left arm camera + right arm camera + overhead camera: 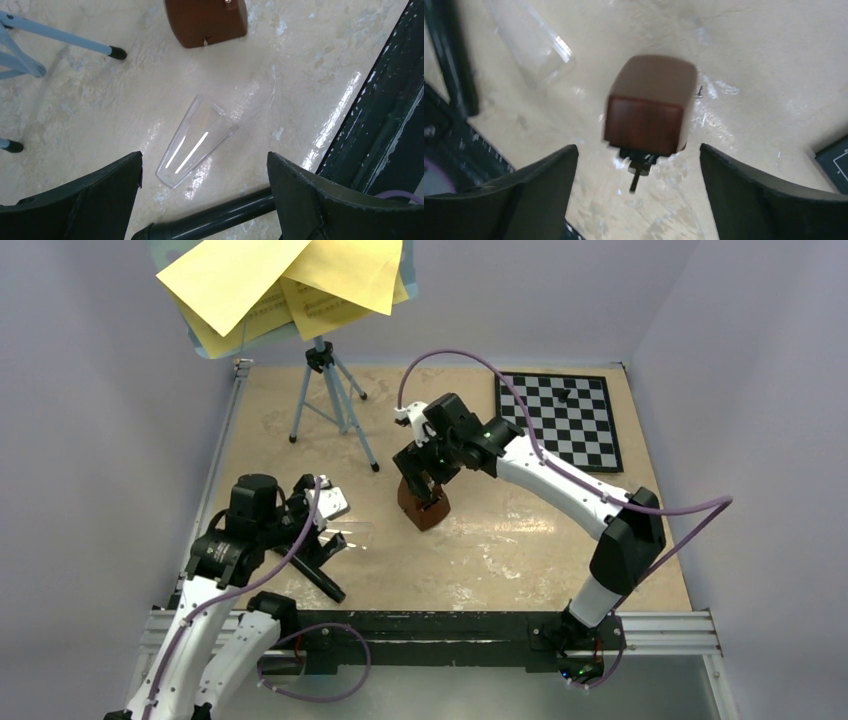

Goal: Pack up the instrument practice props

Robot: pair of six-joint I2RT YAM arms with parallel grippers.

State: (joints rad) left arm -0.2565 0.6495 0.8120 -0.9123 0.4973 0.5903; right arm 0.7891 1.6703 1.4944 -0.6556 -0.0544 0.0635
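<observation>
The metronome's pendulum rod [635, 181] sticks out, so next my right gripper backs off and presses the rod in once my left gripper steadies the metronome's top [642, 125].
The small brown metronome [426, 508] stands mid-table. In the right wrist view it [651, 102] lies between my fingers, with its thin pendulum rod [636, 181] sticking out. My right gripper [424, 480] is open just above it, jaws wide on either side [636, 149], not touching. The light-blue tripod stand [335, 400] stands at the back left, with yellow sheet-music pages [285, 280] on its tray. My left gripper [325, 528] is open and empty [204, 157] over a clear plastic cover [197, 140] lying flat on the table.
The chessboard [565, 418] lies at the back right. A black rod [215, 220] lies under the left gripper, near the dark front rail [380, 110]. A tripod leg [65, 42] and the metronome base [207, 22] lie beyond the clear cover.
</observation>
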